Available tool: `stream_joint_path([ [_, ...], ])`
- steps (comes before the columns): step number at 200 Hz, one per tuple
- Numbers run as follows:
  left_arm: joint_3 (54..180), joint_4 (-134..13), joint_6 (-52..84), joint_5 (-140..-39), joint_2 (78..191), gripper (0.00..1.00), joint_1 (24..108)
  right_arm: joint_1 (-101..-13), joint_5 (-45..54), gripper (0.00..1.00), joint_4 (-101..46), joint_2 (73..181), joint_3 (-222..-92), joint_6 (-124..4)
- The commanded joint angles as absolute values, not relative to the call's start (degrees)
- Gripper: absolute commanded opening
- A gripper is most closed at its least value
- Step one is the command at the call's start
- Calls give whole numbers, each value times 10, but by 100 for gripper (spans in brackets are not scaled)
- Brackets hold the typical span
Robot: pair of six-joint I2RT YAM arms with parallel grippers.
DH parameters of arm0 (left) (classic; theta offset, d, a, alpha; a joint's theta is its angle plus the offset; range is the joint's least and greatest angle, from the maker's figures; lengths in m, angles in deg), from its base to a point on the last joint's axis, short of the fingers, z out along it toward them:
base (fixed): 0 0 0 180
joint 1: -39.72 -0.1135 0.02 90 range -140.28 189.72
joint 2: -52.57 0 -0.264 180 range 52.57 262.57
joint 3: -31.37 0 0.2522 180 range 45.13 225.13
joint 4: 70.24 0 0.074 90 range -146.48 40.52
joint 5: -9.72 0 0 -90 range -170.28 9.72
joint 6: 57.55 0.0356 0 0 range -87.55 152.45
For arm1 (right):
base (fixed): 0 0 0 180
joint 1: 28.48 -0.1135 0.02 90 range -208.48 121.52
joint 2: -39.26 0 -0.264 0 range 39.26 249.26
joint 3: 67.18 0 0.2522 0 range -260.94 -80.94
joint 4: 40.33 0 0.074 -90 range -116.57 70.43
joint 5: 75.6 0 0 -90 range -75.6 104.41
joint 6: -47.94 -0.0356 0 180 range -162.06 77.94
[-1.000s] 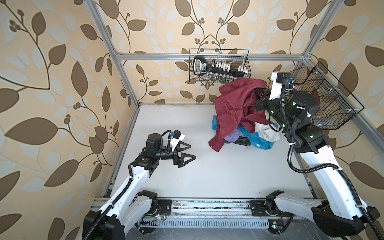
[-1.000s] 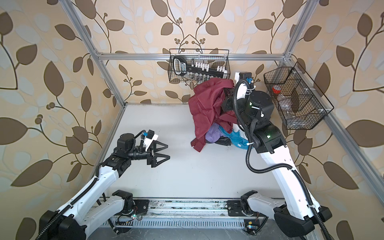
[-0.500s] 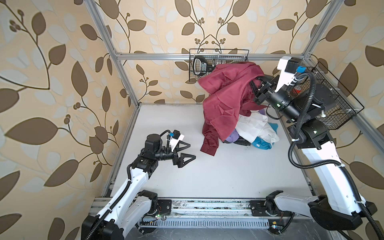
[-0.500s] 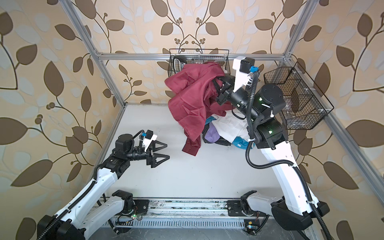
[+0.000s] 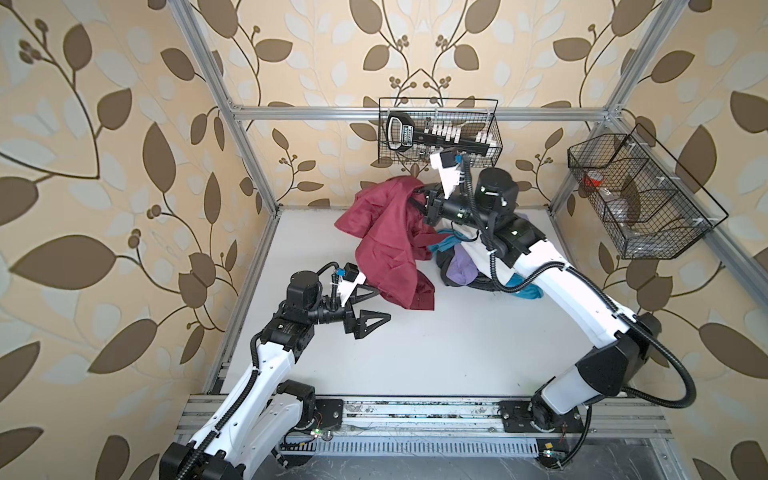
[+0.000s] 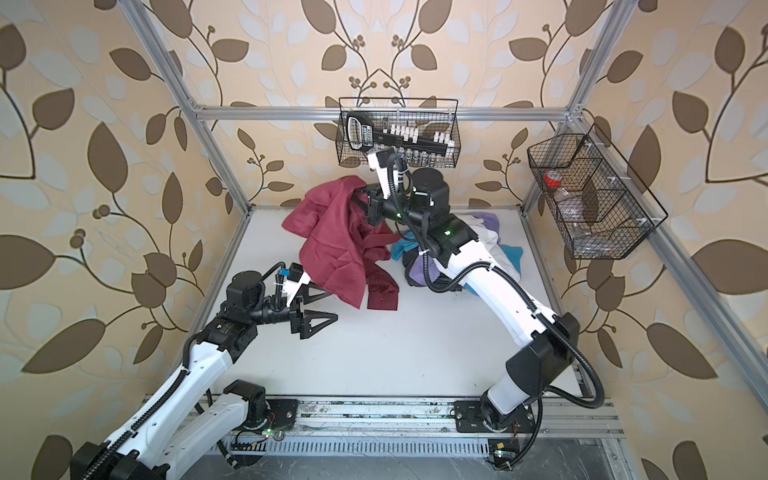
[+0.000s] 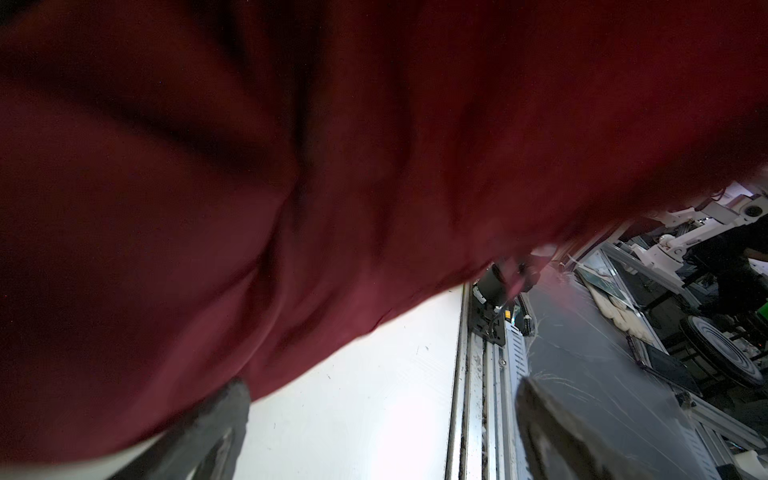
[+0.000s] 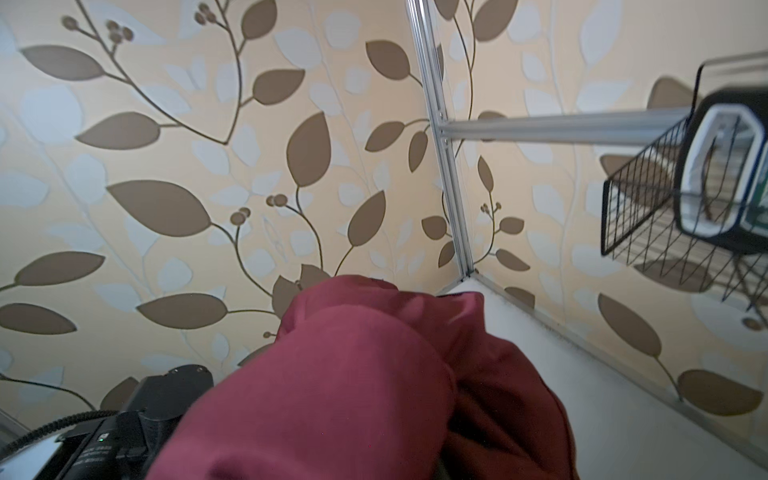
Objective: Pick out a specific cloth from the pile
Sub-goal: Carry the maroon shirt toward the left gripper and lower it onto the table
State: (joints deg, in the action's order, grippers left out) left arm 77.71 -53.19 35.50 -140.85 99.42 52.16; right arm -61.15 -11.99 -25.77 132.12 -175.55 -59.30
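My right gripper should keep lowering the maroon cloth [image 5: 390, 244], which hangs beside the pile over empty white table [image 5: 329, 254], until the cloth settles there, and then let go.
The cloth [image 5: 388, 245] is a big maroon garment, lifted and hanging off my right gripper [image 5: 417, 199], which is shut on its top near the back wall. Its lower folds trail on the white table [image 5: 415, 353] in both top views [image 6: 332, 245]. The pile [image 5: 461, 266] of lilac, teal, white and dark grey garments lies under my right forearm. My left gripper [image 5: 376, 305] is open, its far finger under the cloth's hem. In the left wrist view the cloth [image 7: 332, 166] fills most of the picture, with nothing between the fingers [image 7: 216, 432]. Maroon fabric [image 8: 353, 395] hides the right jaws in the right wrist view.
A wire basket [image 5: 494, 124] with tools hangs on the back wall, just above my right wrist. A second wire basket [image 5: 640, 208] hangs on the right wall. Aluminium frame posts stand at the corners, and a metal rail [image 5: 415, 415] runs along the table's front edge.
My right gripper has lifted the maroon cloth off the pile and carried it left and lower. Its hem now hangs just beside my left gripper's fingertips. The left arm has barely moved.
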Motion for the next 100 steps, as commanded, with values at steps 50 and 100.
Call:
stream_joint_path([
  [50,777,-533,373,-1413,986,99,526,-611,-59,0,-269,1392,-1621,-596],
  [100,778,-532,373,-1413,988,99,526,-612,-3,0,-208,1493,-1622,-583],
])
